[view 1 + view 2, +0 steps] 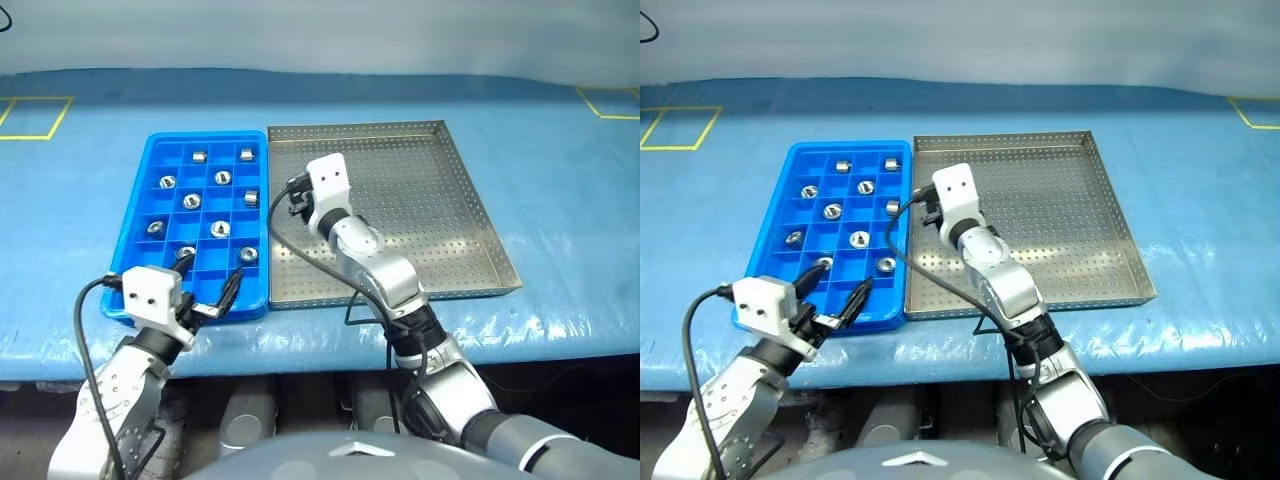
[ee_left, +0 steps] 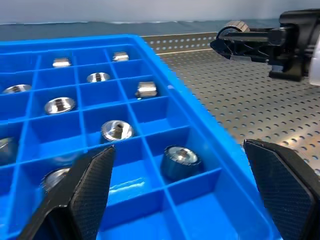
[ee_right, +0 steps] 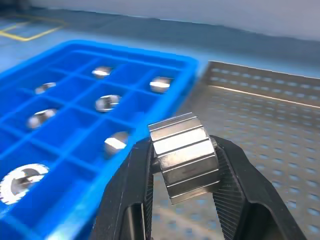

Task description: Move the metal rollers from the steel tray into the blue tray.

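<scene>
Next, my left gripper moves back past the blue tray's rim (image 1: 250,312) because it is hovering over the empty near compartment (image 1: 209,284). It should do this before my right gripper lowers the roller there.
The blue tray (image 1: 139,215) lies on the left with several metal rollers (image 1: 192,201) sitting singly in its compartments. Beside it on the right is the steel tray (image 1: 440,220), whose perforated floor shows bare. My right gripper (image 1: 293,198) hovers over the steel tray's left part, close to the blue tray's edge, shut on one ribbed metal roller (image 3: 184,156) held between its two fingers. My left gripper (image 1: 208,283) stands wide open, with nothing between its fingers, over the blue tray's near edge, and a roller (image 2: 179,159) lies in a compartment just ahead of it.
Both trays rest on a table with a blue covering (image 1: 560,150); its front edge (image 1: 560,352) runs just below the trays. Yellow tape squares (image 1: 30,118) mark the far corners. A black cable (image 1: 285,250) loops from the right wrist over the steel tray's near left corner.
</scene>
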`<act>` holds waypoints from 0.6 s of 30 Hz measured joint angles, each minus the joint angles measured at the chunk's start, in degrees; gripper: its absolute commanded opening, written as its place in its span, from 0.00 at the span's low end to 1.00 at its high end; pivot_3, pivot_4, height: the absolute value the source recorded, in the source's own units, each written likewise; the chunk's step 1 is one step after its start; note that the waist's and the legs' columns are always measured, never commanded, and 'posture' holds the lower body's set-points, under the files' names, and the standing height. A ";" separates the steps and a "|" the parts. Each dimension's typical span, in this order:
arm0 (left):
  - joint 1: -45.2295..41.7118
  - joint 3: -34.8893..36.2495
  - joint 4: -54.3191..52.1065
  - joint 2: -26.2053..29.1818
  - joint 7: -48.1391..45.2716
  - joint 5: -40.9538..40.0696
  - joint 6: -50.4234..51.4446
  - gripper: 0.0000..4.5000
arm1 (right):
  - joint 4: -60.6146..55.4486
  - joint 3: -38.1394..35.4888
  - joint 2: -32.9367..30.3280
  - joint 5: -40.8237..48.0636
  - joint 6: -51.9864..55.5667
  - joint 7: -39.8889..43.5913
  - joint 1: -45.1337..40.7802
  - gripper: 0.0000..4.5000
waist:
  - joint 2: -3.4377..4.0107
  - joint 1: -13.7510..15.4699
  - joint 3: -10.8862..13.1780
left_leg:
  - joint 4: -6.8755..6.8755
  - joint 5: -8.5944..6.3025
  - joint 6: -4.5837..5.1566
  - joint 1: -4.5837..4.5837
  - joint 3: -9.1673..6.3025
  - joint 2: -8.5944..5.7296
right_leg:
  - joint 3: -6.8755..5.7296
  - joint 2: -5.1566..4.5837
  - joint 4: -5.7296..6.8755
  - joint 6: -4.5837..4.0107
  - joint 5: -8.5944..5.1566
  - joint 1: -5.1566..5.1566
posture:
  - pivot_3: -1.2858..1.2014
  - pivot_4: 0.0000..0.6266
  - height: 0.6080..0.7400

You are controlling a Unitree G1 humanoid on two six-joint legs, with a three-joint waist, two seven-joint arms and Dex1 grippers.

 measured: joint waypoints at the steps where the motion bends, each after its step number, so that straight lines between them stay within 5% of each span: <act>1: 1.67 0.59 -0.70 -0.67 0.07 -0.02 -0.66 1.00 | -1.23 1.40 -0.01 0.26 0.64 2.15 0.03 0.28 | -0.02 0.23 0.01 | 0.00 0.00 0.00 0.00 0.00 0.02 | -0.02 0.00 -0.02 0.00 0.00 0.00 | 0.64 0.24 1.00; 10: 16.16 5.60 -5.32 -6.24 1.38 0.08 -6.57 1.00 | -2.60 11.26 2.21 1.80 3.80 16.34 0.00 0.28 | -0.05 3.58 0.04 | -0.14 -0.06 -0.08 -0.09 -0.27 0.05 | -0.46 -0.11 -0.59 -0.03 -0.03 -0.09 | 0.68 0.24 1.00; 18: 17.82 4.59 -5.52 -7.36 1.83 0.81 -8.43 1.00 | 0.02 15.91 1.67 -0.31 3.56 20.95 3.25 0.28 | -0.12 5.50 0.04 | -0.21 -0.18 -0.10 -0.19 -0.35 -0.01 | -0.69 -0.22 -0.74 -0.02 -0.05 -0.09 | 0.68 0.24 1.00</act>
